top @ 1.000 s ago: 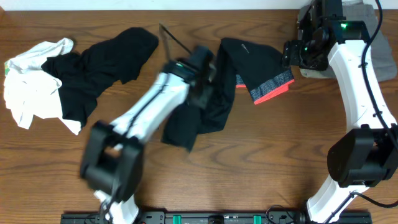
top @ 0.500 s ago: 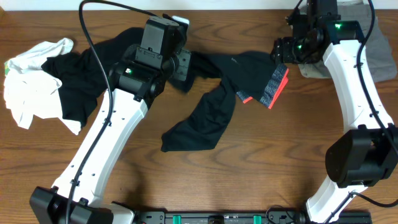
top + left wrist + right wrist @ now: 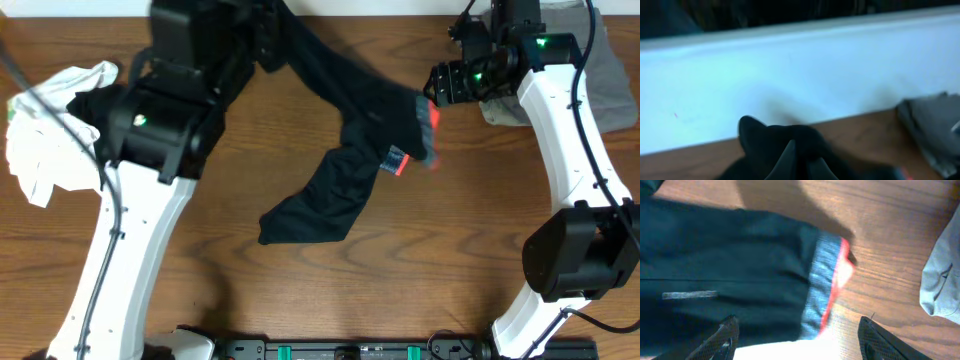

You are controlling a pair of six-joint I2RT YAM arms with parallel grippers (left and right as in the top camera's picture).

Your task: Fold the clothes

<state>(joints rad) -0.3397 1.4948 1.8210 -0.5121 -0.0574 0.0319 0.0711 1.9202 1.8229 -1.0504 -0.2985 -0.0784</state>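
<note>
The trousers slant from my left gripper with their waistband loose (image 3: 428,126). My left gripper should therefore stay still while my right gripper takes hold of the waistband end (image 3: 395,160).
The long black trousers (image 3: 340,170) hang stretched from my raised left gripper (image 3: 268,42) down to the table. Their grey-and-coral waistband (image 3: 430,120) lies just below my right gripper (image 3: 437,85). In the left wrist view my left gripper (image 3: 802,157) is shut on black cloth (image 3: 770,140). In the right wrist view my right gripper (image 3: 797,340) is wide open above the trousers (image 3: 730,265) and the waistband (image 3: 825,280). A white T-shirt (image 3: 45,140) and a plain black garment (image 3: 90,105) lie at the far left, partly hidden by my left arm.
Grey-khaki shorts (image 3: 600,70) lie at the back right corner behind my right arm; they also show in the right wrist view (image 3: 942,280) and the left wrist view (image 3: 930,125). A white wall (image 3: 800,75) runs along the table's back edge.
My left arm has risen and swung back-left, lifting and pulling the trousers with it. The waistband has slid left and turned. My right gripper has shifted slightly left.
</note>
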